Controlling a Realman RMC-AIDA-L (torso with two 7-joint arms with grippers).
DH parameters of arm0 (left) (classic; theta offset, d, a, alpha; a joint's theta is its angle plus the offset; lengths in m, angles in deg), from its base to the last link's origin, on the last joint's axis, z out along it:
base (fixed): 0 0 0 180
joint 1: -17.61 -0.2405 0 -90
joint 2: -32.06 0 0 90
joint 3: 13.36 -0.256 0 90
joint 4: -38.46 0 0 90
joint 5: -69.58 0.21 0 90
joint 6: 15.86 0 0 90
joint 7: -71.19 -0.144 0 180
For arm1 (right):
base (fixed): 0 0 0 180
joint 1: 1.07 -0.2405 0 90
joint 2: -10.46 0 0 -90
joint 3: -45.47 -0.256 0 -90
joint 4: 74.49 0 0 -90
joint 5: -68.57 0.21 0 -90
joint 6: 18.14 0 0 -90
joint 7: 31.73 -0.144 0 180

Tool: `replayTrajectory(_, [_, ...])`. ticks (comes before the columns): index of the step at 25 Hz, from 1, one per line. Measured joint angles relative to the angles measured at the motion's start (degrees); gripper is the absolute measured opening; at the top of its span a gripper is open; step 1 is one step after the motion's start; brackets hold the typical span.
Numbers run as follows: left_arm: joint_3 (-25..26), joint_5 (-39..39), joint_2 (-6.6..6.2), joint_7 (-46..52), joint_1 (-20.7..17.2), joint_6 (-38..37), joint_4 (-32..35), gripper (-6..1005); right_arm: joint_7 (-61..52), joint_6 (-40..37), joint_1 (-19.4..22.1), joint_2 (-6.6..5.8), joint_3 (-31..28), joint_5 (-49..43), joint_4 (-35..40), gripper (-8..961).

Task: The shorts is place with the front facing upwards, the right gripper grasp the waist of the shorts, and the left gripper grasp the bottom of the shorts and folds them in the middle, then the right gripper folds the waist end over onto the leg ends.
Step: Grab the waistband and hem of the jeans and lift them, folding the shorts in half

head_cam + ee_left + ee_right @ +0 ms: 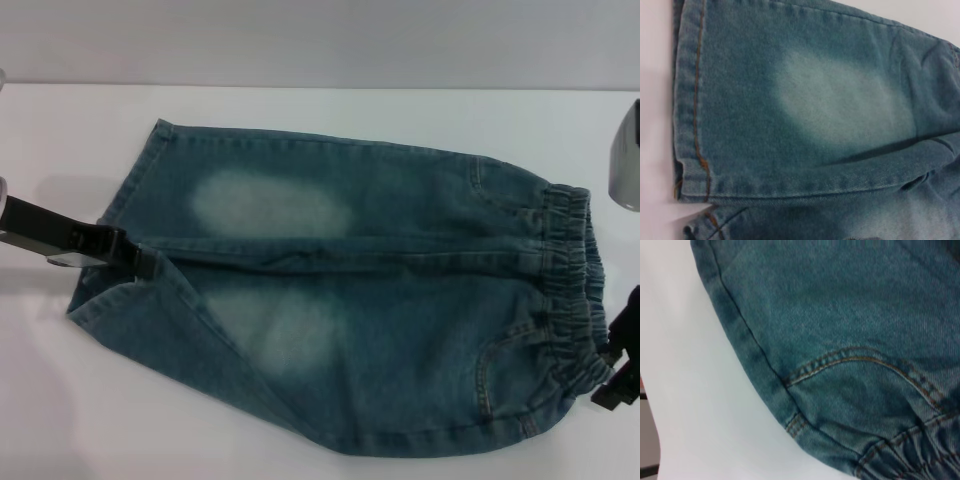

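Observation:
Next, I grasp the waist's near corner, which lies free, with my right gripper while my left gripper raises the near leg's hem, before both fold.
The blue-green denim shorts lie on the white table, front up, with two pale patches and the near leg partly lifted and folded over. The ruffled waist is at the right. The bottom, its two leg ends, is at the left. My left gripper reaches in from the left and holds the outer hem corner of the near leg, lifted over toward the far leg. My right gripper is at the near corner of the waist, by the right edge. The left wrist view shows a stitched hem, the right wrist view a pocket seam and the waist.
A grey part shows at the right edge of the head view, above the right gripper. The table's far edge runs behind the shorts against a grey wall. Bare white table lies around the garment.

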Motion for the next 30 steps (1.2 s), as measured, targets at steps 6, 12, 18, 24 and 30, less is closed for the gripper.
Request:
replayTrajectory(6, [0.1,0.0,0.01,-0.1,-0.2,0.6,0.0,127,0.4,-0.7,-0.8,0.04,-0.4,1.2,-0.2,607])
replayTrajectory(12, [0.1,0.0,0.10,-0.1,-0.1,1.2,0.0,131,0.6,-0.8,-1.1,0.04,-0.4,2.1,-0.3,607])
replayTrajectory(18, [0.1,0.0,0.05,-0.2,0.1,1.8,0.0,135,1.3,-0.2,-1.0,0.11,-0.5,3.6,-0.9,608])
replayTrajectory(24, [0.1,0.0,0.02,-0.2,0.6,2.4,0.0,138,1.5,1.7,-1.1,0.13,-0.4,4.0,-2.5,571])
replayTrajectory(30, [0.2,0.0,-0.04,-0.2,0.8,2.6,0.0,142,1.6,3.4,-1.1,0.13,-0.4,3.9,-3.6,366])
